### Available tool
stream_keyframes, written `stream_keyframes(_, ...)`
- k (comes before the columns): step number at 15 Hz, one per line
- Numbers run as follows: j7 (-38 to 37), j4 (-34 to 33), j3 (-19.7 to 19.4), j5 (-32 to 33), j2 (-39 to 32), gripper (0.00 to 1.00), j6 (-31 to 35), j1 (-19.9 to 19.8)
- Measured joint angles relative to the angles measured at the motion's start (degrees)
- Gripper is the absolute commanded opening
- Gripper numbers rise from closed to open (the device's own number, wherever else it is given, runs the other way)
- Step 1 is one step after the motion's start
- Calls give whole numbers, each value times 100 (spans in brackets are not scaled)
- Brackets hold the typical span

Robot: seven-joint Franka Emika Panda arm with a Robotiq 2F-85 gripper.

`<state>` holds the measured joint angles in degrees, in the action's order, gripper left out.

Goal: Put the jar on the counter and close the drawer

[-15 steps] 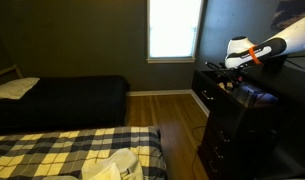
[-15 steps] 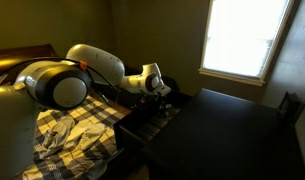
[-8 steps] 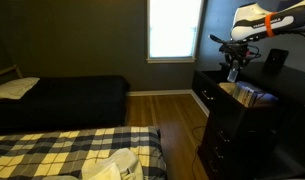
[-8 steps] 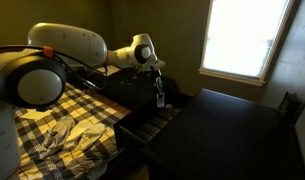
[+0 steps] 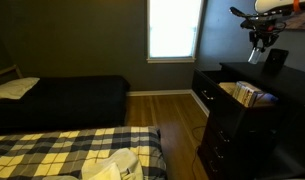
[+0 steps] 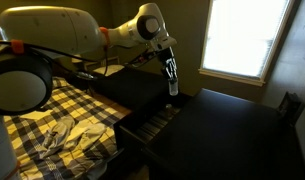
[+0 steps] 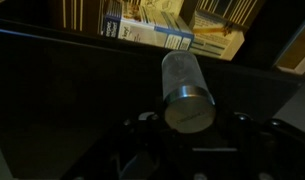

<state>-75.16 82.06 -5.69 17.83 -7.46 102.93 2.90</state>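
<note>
I should keep carrying and lowering the jar (image 5: 255, 55), which hangs upright with its base facing down, until it stands on the open black counter (image 6: 228, 132), which is clear.
My gripper (image 5: 259, 42) is shut on a clear jar (image 5: 255, 56) with a metal lid and holds it in the air above the tall black dresser. In an exterior view the jar (image 6: 173, 85) hangs upright from the gripper (image 6: 170, 68), over the edge between the drawer and the counter (image 6: 227, 130). In the wrist view the jar (image 7: 180, 72) points away from the gripper (image 7: 189, 124), lid towards the camera, over the black counter (image 7: 62, 90). The top drawer (image 5: 242, 96) stands open with boxes inside (image 7: 152, 30). It also shows pulled out in an exterior view (image 6: 152, 120).
A bed with a plaid cover (image 5: 62, 152) and a dark bed (image 5: 72, 98) fill the room. A bright window (image 5: 175, 28) is on the far wall. A dark framed object (image 5: 277, 60) stands at the back of the counter. Wood floor (image 5: 177, 110) lies beside the dresser.
The arm has risen from the open drawer with the jar in the gripper. It has carried the jar up and over towards the counter. The drawer stays open.
</note>
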Motion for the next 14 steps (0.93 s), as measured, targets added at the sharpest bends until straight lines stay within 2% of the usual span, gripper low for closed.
stream_keyframes(7, -489, -389, -598, -74, -266, 25, 0, -781)
stream_keyframes(14, -689, -408, -1094, -445, -642, 25, 0, -1422)
